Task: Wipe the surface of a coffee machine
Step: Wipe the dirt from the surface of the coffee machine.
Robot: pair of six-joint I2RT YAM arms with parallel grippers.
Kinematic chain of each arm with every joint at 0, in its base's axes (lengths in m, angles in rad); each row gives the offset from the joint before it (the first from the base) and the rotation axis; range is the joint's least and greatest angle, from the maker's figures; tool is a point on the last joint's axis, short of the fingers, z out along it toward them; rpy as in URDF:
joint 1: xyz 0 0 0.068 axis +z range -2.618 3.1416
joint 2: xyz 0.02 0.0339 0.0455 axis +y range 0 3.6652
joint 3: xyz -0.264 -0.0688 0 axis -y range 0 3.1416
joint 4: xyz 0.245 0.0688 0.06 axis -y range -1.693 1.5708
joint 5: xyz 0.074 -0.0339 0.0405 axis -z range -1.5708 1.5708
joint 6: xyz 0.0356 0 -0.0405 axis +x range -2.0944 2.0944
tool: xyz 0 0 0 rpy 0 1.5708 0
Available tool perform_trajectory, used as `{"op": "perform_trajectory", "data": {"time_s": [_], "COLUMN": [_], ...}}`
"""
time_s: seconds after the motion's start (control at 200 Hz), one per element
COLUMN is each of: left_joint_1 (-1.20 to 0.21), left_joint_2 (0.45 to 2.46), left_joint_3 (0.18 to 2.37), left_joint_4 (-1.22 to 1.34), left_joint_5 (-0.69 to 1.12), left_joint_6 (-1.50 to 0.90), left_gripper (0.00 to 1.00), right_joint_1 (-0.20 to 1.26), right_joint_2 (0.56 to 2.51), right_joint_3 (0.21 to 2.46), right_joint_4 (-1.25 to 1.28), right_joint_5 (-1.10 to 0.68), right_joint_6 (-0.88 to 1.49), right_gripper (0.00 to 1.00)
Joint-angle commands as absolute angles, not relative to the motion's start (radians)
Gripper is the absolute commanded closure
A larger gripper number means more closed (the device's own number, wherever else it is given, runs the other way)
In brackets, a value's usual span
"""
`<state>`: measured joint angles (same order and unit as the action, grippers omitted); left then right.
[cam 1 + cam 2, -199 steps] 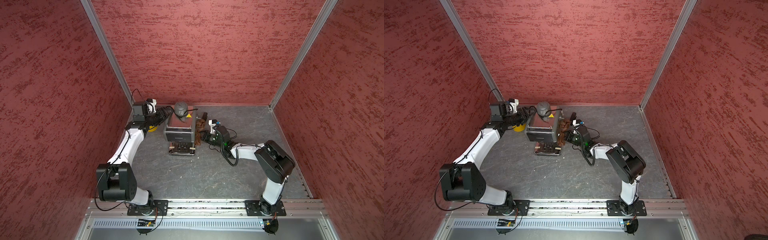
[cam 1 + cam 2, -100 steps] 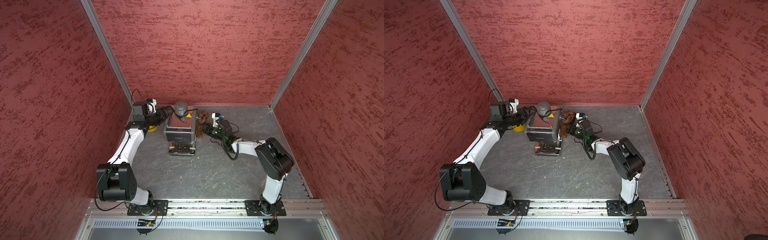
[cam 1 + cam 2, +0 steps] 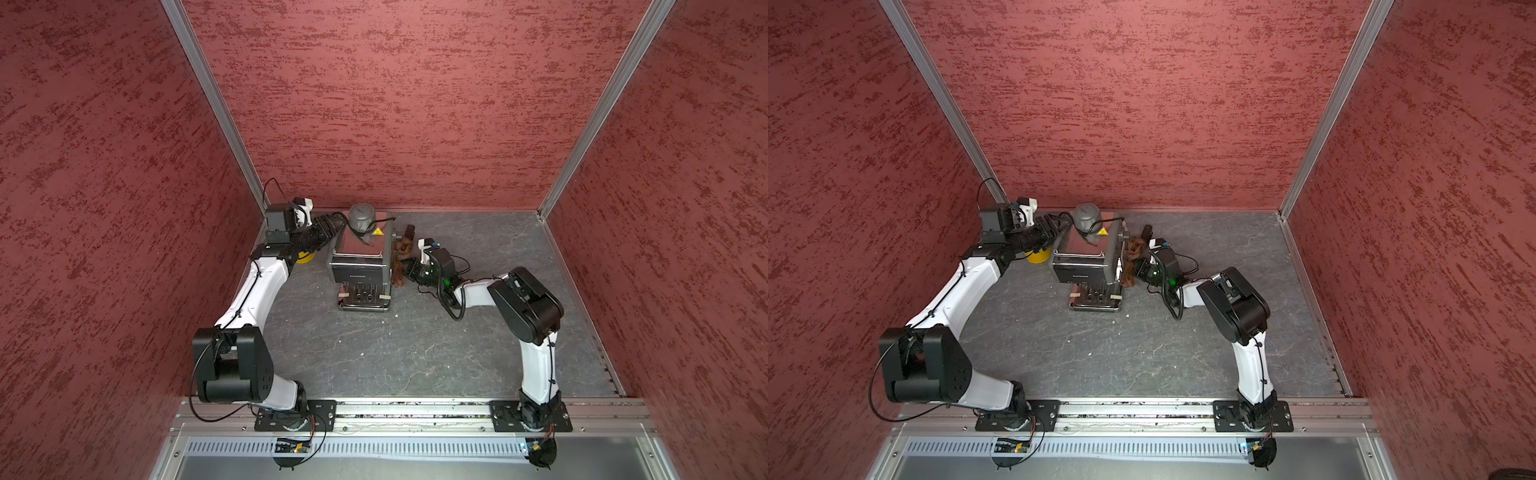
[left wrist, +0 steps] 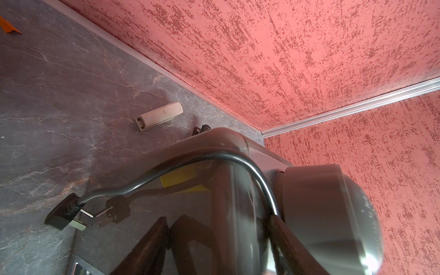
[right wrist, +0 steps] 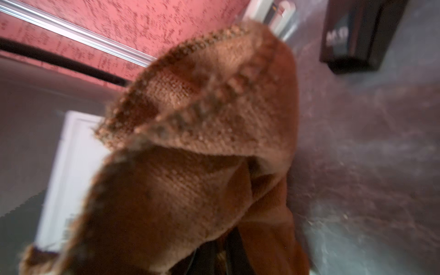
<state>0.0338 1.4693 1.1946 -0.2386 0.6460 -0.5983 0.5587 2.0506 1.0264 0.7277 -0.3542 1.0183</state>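
Next, I wipe back toward my base with my right gripper, to the machine's front base [image 3: 387, 297], because the brown cloth reaches the rear end of the machine's side [image 3: 396, 237], near the black box.
The grey-and-black coffee machine [image 3: 360, 259] [image 3: 1084, 259] stands at the back of the grey floor, its domed cap [image 3: 360, 216] and yellow sticker on top. My left gripper [image 3: 332, 228] [image 3: 1059, 226] [image 4: 219, 238] reaches in from the left. Its jaws straddle the machine's rear top corner: one finger touches the shiny side, the other lies against the black cord [image 4: 259, 176] by the cap. My right gripper [image 3: 409, 270] [image 3: 1140, 268] is shut on a brown cloth [image 3: 401, 259] [image 3: 1130, 262] [image 5: 202, 142]. The cloth lies against the machine's right side and hides the jaws.
A yellow bucket [image 3: 305, 257] [image 3: 1037, 254] sits under my left arm. A small black box [image 3: 409, 230] [image 5: 357, 35] stands behind the cloth. A beige stapler-like object [image 4: 158, 116] lies behind the machine, and the cord's plug [image 4: 64, 214] hangs beside the machine's left side. Red walls close three sides.
My right gripper carried the cloth toward the rear along the machine's right side, then lowered it. The left arm has not moved.
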Motion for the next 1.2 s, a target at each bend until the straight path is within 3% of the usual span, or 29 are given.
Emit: {"op": "perform_trajectory", "data": {"time_s": [0.0, 0.396, 0.817, 1.197], "left_joint_1": [0.028, 0.034, 0.035, 0.035], "left_joint_2": [1.476, 1.474, 1.467, 1.469], "left_joint_3": [1.161, 1.158, 1.147, 1.139], "left_joint_4": [-0.308, -0.306, -0.305, -0.293], "left_joint_5": [0.635, 0.638, 0.638, 0.643], "left_joint_6": [-0.6, -0.596, -0.601, -0.607], "left_gripper": [0.33, 0.33, 0.33, 0.33], "right_joint_1": [0.561, 0.574, 0.574, 0.592], "right_joint_2": [2.027, 1.833, 2.052, 2.034], "right_joint_3": [1.035, 0.972, 0.98, 0.882], "right_joint_4": [0.747, 0.772, 0.837, 0.831], "right_joint_5": [-0.37, -0.348, -0.396, -0.442], "right_joint_6": [1.037, 1.075, 1.127, 1.184], "right_gripper": [1.0, 1.0, 1.0, 1.0]}}
